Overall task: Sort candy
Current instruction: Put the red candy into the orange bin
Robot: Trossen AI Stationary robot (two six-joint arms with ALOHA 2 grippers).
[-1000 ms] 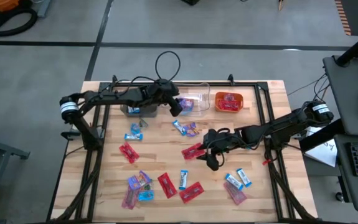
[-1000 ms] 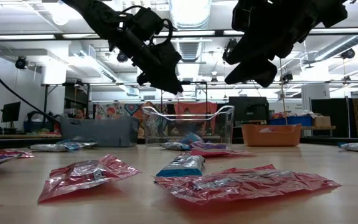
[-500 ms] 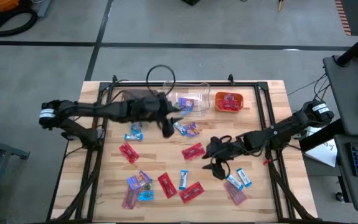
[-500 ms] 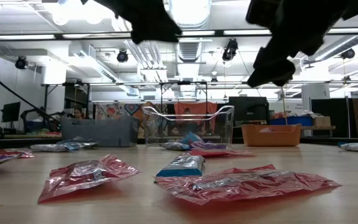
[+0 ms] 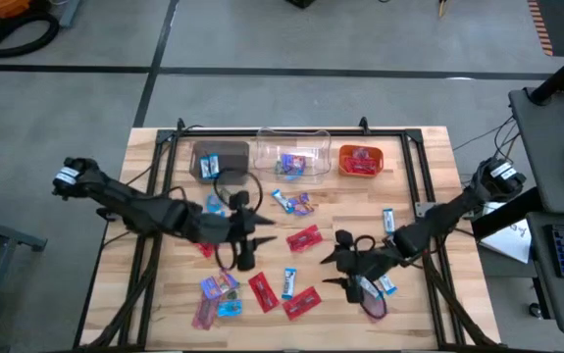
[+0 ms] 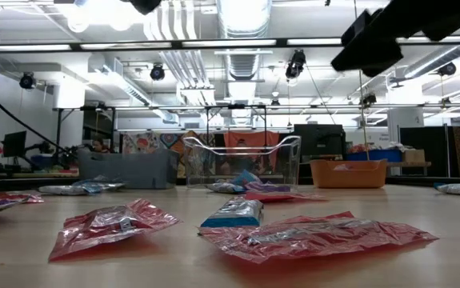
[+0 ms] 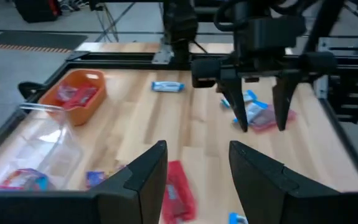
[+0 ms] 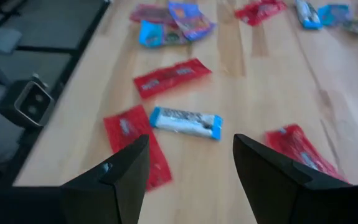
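My right gripper should keep going down, since the nearest red candy's near end (image 5: 314, 294) is clear of the blue-and-white candy, until it reaches that end and closes there.
Candy in red, blue-and-white and purple wrappers lies flat over the wooden table (image 5: 429, 167). A red piece (image 5: 303, 238) lies mid-table and a blue-and-white piece (image 5: 288, 282) nearer the front edge. My left gripper (image 5: 254, 240) hangs open and empty above the table's middle left; its wrist view shows a red candy (image 7: 177, 190) on the table below the gap. My right gripper (image 5: 329, 270) hangs open and empty right of centre, above a blue-and-white candy (image 8: 186, 122) and red ones (image 8: 135, 146). In the left wrist view my right gripper (image 7: 256, 121) faces mine.
Three bins stand along the far edge: a grey one (image 5: 220, 159), a clear one (image 5: 291, 162) with candy inside, and an orange one (image 5: 360, 160) with red candy. More candy lies near the front left (image 5: 218, 286) and beside my right gripper (image 5: 375, 294).
My left gripper has swung away from the clear bin toward the table's near and left side, rising out of the low view. My right gripper has gone toward the near edge and rolled somewhat. Both stay open and empty. No candy has moved.
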